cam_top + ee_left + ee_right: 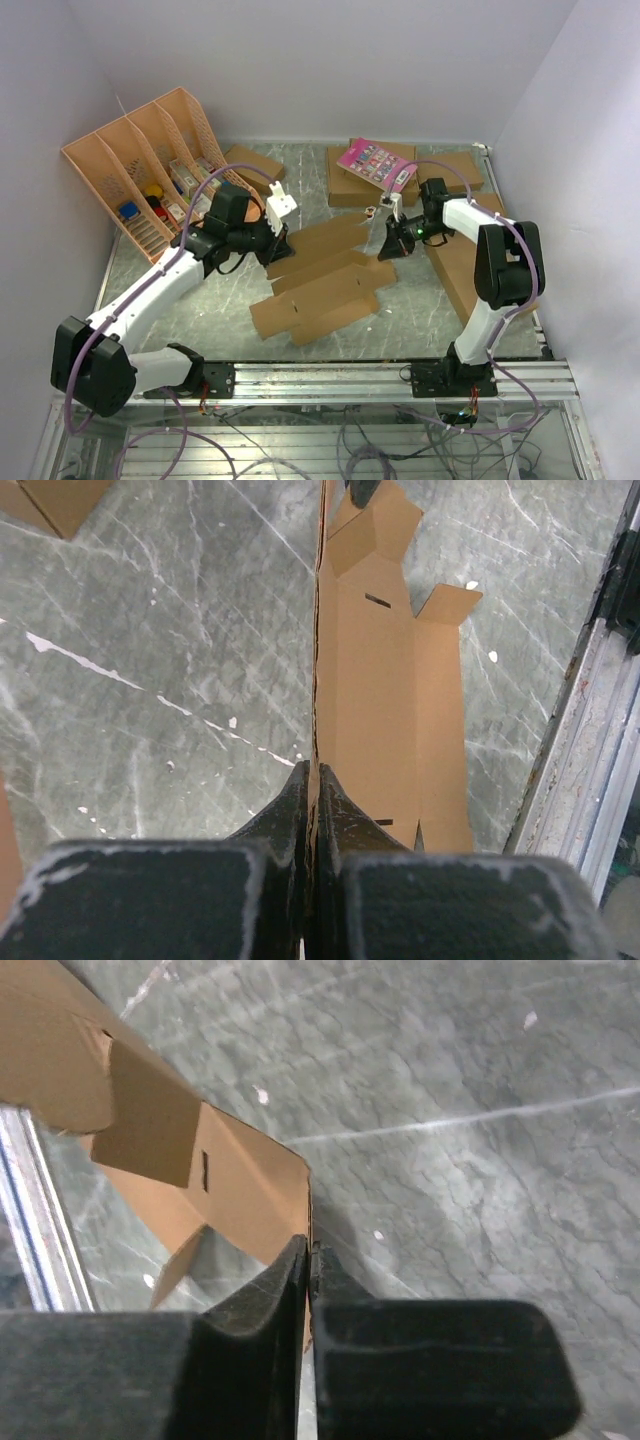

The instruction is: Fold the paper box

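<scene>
My left gripper is holding the far panel (328,235), and the near panels (322,303) lie spread open toward the metal rail. Next, my right gripper brings its corner up and outward toward the far panel.
The paper box (322,278) is a flat brown die-cut sheet with flaps and slots, lying mid-table between the two arms. My left gripper (279,246) is at its far left end. In the left wrist view, my left gripper (313,778) is shut on an upturned edge of the paper box (378,710), and the panels stretch away from the fingers. My right gripper (388,250) is at the sheet's far right end. In the right wrist view, my right gripper (308,1250) is shut on a raised corner of the paper box (245,1195), with flaps hanging to the left.
An orange file rack (140,170) holding small items stands at the back left. A brown box bearing a pink card (375,165) lies at the back, and a small brown box (250,160) beside the rack. Large flat cardboard (455,265) lies under the right arm. A metal rail (400,375) runs along the near edge.
</scene>
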`<state>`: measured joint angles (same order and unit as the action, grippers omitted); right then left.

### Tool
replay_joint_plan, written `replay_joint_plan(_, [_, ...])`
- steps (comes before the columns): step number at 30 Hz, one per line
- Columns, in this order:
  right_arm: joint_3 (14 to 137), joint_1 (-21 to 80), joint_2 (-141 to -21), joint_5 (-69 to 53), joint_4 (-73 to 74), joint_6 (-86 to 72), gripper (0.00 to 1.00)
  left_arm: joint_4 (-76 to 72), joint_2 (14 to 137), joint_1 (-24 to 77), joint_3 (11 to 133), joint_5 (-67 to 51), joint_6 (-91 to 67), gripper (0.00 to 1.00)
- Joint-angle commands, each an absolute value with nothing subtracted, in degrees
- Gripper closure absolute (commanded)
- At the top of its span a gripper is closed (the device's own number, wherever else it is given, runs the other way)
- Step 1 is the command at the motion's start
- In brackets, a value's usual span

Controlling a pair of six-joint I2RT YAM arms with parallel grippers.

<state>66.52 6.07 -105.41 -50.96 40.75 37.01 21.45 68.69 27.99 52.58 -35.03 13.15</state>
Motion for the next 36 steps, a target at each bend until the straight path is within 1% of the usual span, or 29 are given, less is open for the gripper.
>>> replay_joint_plan(1, [68.5,6.0,-103.0,-54.2,41.9,39.4,1.0,23.9,68.2,28.4,57.9,-32.1,16.6,0.93])
replay_joint_plan(3, [68.0,6.1,-100.7,-54.8,36.0,36.5,1.0,25.5,69.0,28.4,60.6,-30.6,19.1,0.93])
replay_joint_plan(4, [67.2,6.1,-99.3,-55.0,30.8,34.4,1.0,26.3,69.4,28.4,62.1,-30.0,20.3,0.93])
replay_joint_plan(6, [63.9,6.3,-96.0,-55.0,17.3,27.6,1.0,28.0,70.3,28.5,65.3,-29.0,23.2,0.93])
replay_joint_plan(8, [59.0,7.0,-92.7,-54.0,0.6,18.6,1.0,28.7,70.9,28.4,67.6,-28.3,25.0,0.93])
replay_joint_plan(9, [55.9,7.6,-91.6,-52.7,-8.2,15.2,1.0,28.8,71.1,28.5,68.1,-27.8,25.8,0.93])
replay_joint_plan(11, [51.4,9.2,-90.3,-48.7,-20.8,12.0,1.0,28.7,71.2,28.5,68.3,-26.1,27.6,0.93])
replay_joint_plan(14, [48.2,12.0,-92.2,-42.0,-30.1,10.6,1.0,27.2,71.5,28.4,65.3,-23.3,29.8,0.93])
replay_joint_plan(17, [44.2,14.5,-94.0,-36.3,-37.9,8.7,1.0,24.4,70.9,28.5,62.3,-25.4,29.1,0.93])
replay_joint_plan(21, [37.5,16.9,-91.7,-35.5,-45.0,8.7,1.0,22.3,69.4,28.6,57.7,-26.1,27.1,0.93])
replay_joint_plan(26, [32.0,17.3,-87.4,-36.3,-46.5,8.9,1.0,20.6,65.0,29.0,52.5,-28.7,24.6,0.93])
replay_joint_plan(29, [30.4,17.4,-87.0,-37.0,-46.7,7.3,1.0,18.8,63.2,29.1,50.0,-29.7,22.9,0.93])
replay_joint_plan(36, [29.7,19.6,-87.9,-37.8,-45.7,4.4,1.0,20.0,65.9,29.1,51.3,-27.3,20.8,0.93])
